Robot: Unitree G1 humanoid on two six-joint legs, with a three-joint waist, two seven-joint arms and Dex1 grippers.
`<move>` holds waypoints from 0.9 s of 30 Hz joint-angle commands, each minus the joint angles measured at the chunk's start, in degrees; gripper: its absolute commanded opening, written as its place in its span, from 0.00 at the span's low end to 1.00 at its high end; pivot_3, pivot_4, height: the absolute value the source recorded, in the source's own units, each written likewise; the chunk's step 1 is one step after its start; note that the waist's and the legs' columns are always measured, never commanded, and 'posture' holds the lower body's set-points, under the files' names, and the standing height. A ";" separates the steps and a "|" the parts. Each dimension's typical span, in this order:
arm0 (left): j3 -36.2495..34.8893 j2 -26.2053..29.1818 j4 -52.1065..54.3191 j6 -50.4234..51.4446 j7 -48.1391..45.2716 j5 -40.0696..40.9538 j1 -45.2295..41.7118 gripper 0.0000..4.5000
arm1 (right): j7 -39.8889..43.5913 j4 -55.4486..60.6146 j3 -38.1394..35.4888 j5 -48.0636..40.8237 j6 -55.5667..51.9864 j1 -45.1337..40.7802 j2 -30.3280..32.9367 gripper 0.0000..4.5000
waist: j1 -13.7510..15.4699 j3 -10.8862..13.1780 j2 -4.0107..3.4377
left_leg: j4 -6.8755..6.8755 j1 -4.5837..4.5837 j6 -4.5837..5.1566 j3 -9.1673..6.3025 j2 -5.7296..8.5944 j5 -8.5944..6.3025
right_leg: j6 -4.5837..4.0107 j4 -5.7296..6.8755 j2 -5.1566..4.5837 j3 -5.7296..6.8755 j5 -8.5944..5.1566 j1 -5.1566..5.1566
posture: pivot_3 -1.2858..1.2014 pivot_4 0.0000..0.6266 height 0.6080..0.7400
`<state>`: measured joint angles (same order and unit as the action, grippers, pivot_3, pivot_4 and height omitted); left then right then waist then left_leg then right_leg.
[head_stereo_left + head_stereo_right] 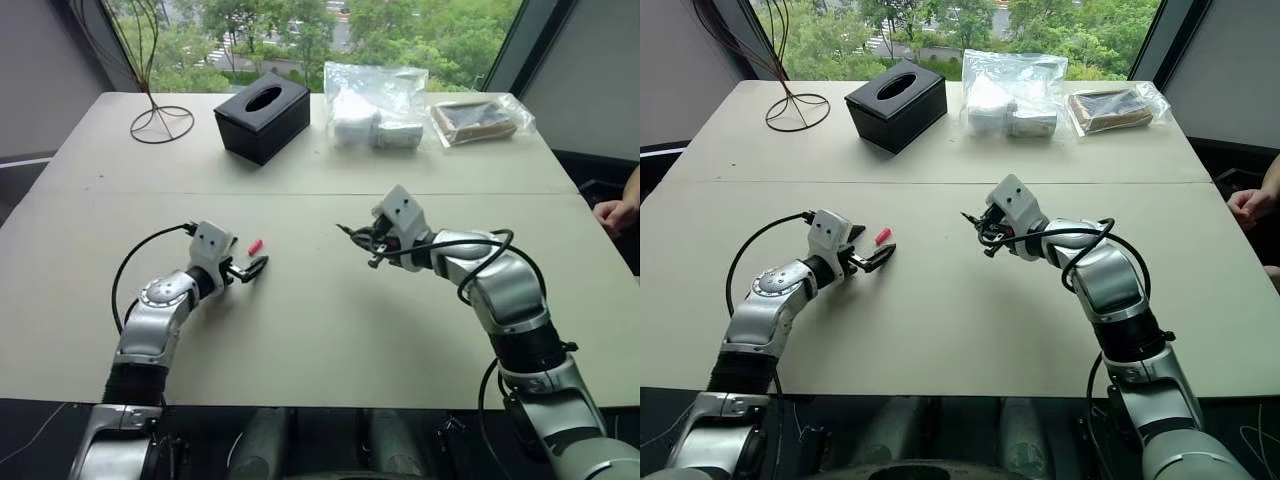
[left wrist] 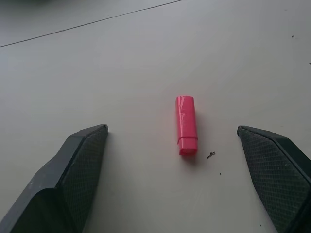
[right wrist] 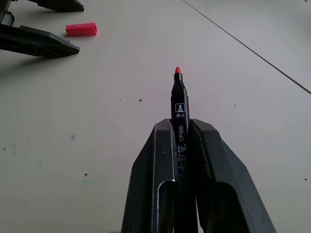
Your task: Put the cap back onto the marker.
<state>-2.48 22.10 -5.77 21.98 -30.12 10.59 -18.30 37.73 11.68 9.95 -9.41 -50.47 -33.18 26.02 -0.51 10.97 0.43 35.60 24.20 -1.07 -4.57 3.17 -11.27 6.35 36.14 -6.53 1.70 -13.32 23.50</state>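
The red-pink cap (image 1: 256, 246) will take the marker's tip in its far end and stay on when I push, because the cap's near end (image 2: 188, 151) looks closed.
The small red-pink cap (image 2: 186, 125) lies flat on the table, also seen from the head (image 1: 255, 245). My left gripper (image 2: 171, 129) is open just left of and above it, one finger on each side, touching nothing. My right gripper (image 3: 181, 124) is shut on the dark marker (image 3: 179, 97), held a little above the table at centre right (image 1: 352, 234). The marker's bare red tip sticks out past the fingers and points toward the cap (image 3: 81, 29) and the left gripper's fingers (image 3: 39, 41).
A black tissue box (image 1: 262, 115), a wire stand (image 1: 160, 122) and two clear plastic bags (image 1: 375, 115) (image 1: 475, 118) sit along the table's far side. A person's hand (image 1: 618, 212) rests at the right edge. A seam crosses the table behind the grippers.
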 commanded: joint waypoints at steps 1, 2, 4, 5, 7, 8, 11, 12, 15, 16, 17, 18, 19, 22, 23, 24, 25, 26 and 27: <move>0.53 -0.90 1.00 1.12 2.37 -0.96 -0.60 1.00 | -1.29 0.97 -0.69 -0.58 1.31 -1.00 -1.17 0.02 | -0.02 0.00 0.00 | 0.02 0.00 0.00 0.00 0.00 0.00 | 0.00 0.00 0.02 0.00 0.00 -0.01 | 0.52 0.24 1.00; 0.70 -0.84 0.94 1.06 2.47 -1.15 -0.64 1.00 | -1.46 1.10 -0.56 -0.67 1.28 -0.86 -1.38 0.02 | -0.03 0.00 0.00 | 0.04 0.00 0.00 0.00 0.00 0.00 | 0.00 0.00 0.03 0.00 0.00 -0.02 | 0.52 0.24 1.00; 0.73 -0.85 0.95 1.17 2.64 -1.08 -0.63 1.00 | -1.67 1.36 -0.38 -0.86 1.22 -0.58 -1.55 0.02 | -0.03 0.00 0.00 | 0.09 0.00 0.00 -0.02 0.00 0.00 | 0.00 0.00 0.04 0.01 0.00 -0.04 | 0.52 0.24 1.00; 0.75 -0.74 0.96 1.17 2.52 -1.04 -0.63 1.00 | -1.73 1.50 -0.29 -0.94 1.23 -0.38 -1.52 0.02 | -0.02 0.00 0.00 | 0.11 0.00 0.00 -0.02 -0.01 0.00 | 0.00 0.00 0.04 0.01 0.00 -0.04 | 0.52 0.24 1.00; 0.76 -0.36 0.80 1.11 2.13 -1.03 -0.63 1.00 | -1.79 1.58 -0.27 -1.05 1.33 -0.12 -1.37 0.02 | -0.03 0.00 0.00 | 0.14 0.00 0.00 -0.02 0.00 0.00 | 0.00 0.00 0.04 0.01 0.00 -0.06 | 0.52 0.24 1.00; 0.75 -0.26 0.73 1.09 2.01 -1.04 -0.63 1.00 | -1.80 1.58 -0.28 -1.08 1.36 -0.07 -1.33 0.02 | -0.02 0.00 0.00 | 0.15 0.00 0.00 -0.02 -0.01 0.00 | 0.00 0.00 0.04 0.01 0.00 -0.06 | 0.52 0.24 1.00; 0.97 0.20 0.82 0.99 1.40 -1.14 -0.56 0.79 | -1.96 1.21 -0.60 -1.04 1.49 -0.18 -1.16 0.00 | -0.09 0.00 0.00 | 0.15 0.00 0.00 -0.03 -0.01 0.00 | -0.01 0.00 0.04 0.01 0.00 -0.06 | 0.52 0.24 1.00; 1.06 0.38 0.97 0.95 1.18 -1.10 -0.46 0.68 | -2.02 1.10 -0.71 -1.05 1.52 -0.21 -1.13 0.00 | -0.10 0.00 0.00 | 0.15 0.00 0.00 -0.02 -0.01 0.00 | 0.00 0.00 0.04 0.01 0.00 -0.06 | 0.52 0.24 1.00; 1.18 0.75 1.29 0.75 0.94 -1.00 -0.09 0.34 | -2.13 0.91 -0.87 -1.07 1.64 -0.11 -0.99 0.00 | -0.17 0.00 0.00 | 0.14 0.00 0.00 -0.03 -0.01 0.00 | -0.01 0.00 0.05 0.01 0.00 -0.05 | 0.52 0.24 1.00; 1.17 0.81 1.36 0.61 0.89 -0.98 0.12 0.21 | -2.17 0.80 -0.91 -1.06 1.72 -0.06 -0.93 0.00 | -0.23 0.00 0.00 | 0.14 0.00 0.00 -0.02 -0.02 0.00 | -0.01 0.00 0.06 0.01 0.00 -0.04 | 0.52 0.24 1.00; 1.18 0.85 1.40 0.50 0.87 -1.00 0.33 0.09 | -2.20 0.69 -0.94 -1.05 1.79 -0.04 -0.88 0.00 | -0.26 0.00 0.00 | 0.13 0.00 0.00 -0.02 -0.02 0.00 | -0.01 0.00 0.07 0.01 -0.01 -0.03 | 0.52 0.24 1.00; 1.30 0.92 1.51 0.38 0.83 -1.10 0.61 0.01 | -2.22 0.58 -0.96 -1.06 1.85 -0.04 -0.84 0.00 | -0.26 0.00 0.00 | 0.12 0.00 0.00 -0.02 -0.03 0.00 | -0.02 0.00 0.07 0.01 -0.01 -0.03 | 0.52 0.24 1.00; 1.40 0.97 1.64 0.29 0.81 -1.15 0.86 0.01 | -2.22 0.47 -0.99 -1.07 1.91 -0.06 -0.80 0.00 | -0.27 0.00 0.00 | 0.12 0.00 0.00 -0.02 -0.03 0.00 | -0.02 0.00 0.07 0.01 -0.01 -0.02 | 0.52 0.24 1.00; 1.56 0.94 2.11 0.44 0.98 -1.19 1.30 0.01 | -2.05 0.26 -1.19 -1.12 2.07 0.06 -0.47 0.00 | -0.23 0.00 0.00 | 0.11 0.00 0.00 -0.01 -0.05 -0.01 | -0.02 -0.02 0.07 0.00 -0.01 -0.02 | 0.52 0.24 1.00; 1.58 1.01 2.10 0.52 0.98 -1.24 1.32 0.01 | -1.93 0.08 -1.26 -1.11 2.18 0.10 -0.23 0.00 | -0.22 0.00 0.00 | 0.10 0.00 0.00 -0.01 -0.05 -0.01 | -0.02 -0.03 0.06 0.00 -0.01 -0.02 | 0.52 0.24 1.00; 1.69 1.23 1.97 0.35 0.54 -1.24 1.21 0.01 | -1.67 -0.15 -1.28 -1.06 2.38 0.16 0.20 0.00 | -0.19 0.00 0.00 | 0.10 0.01 0.00 -0.01 -0.05 -0.01 | -0.02 -0.03 0.06 0.00 -0.01 -0.02 | 0.52 0.24 1.00; 1.89 1.68 1.74 -0.79 -0.72 -1.11 0.65 0.01 | -0.70 -0.60 -1.34 -0.95 3.01 0.26 1.50 0.00 | -0.17 0.00 0.00 | 0.10 0.01 0.00 -0.01 -0.05 -0.01 | -0.02 -0.03 0.06 0.00 -0.01 -0.02 | 0.52 0.24 1.00; 2.02 2.00 1.56 -1.68 -1.66 -1.01 0.23 0.01 | 0.00 -0.92 -1.36 -0.90 3.49 0.33 2.46 0.00 | -0.15 0.00 0.00 | 0.10 0.01 0.00 -0.01 -0.05 -0.01 | -0.02 -0.04 0.06 0.00 -0.01 -0.02 | 0.52 0.24 1.00; 2.10 2.19 1.44 -2.28 -2.28 -0.94 -0.04 0.01 | 0.44 -1.14 -1.34 -0.92 3.86 0.36 3.10 0.00 | -0.15 0.00 0.00 | 0.10 0.03 0.00 -0.01 -0.05 -0.01 | -0.02 -0.04 0.05 0.01 -0.01 -0.01 | 0.52 0.24 1.00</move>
<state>-0.76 23.52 -4.60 21.34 -31.14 9.91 -17.81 37.22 10.14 10.28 -9.99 -48.25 -32.46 28.20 -0.66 10.97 0.43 35.70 24.25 -1.08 -4.58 3.13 -11.28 6.33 36.10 -6.48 1.71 -13.34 23.49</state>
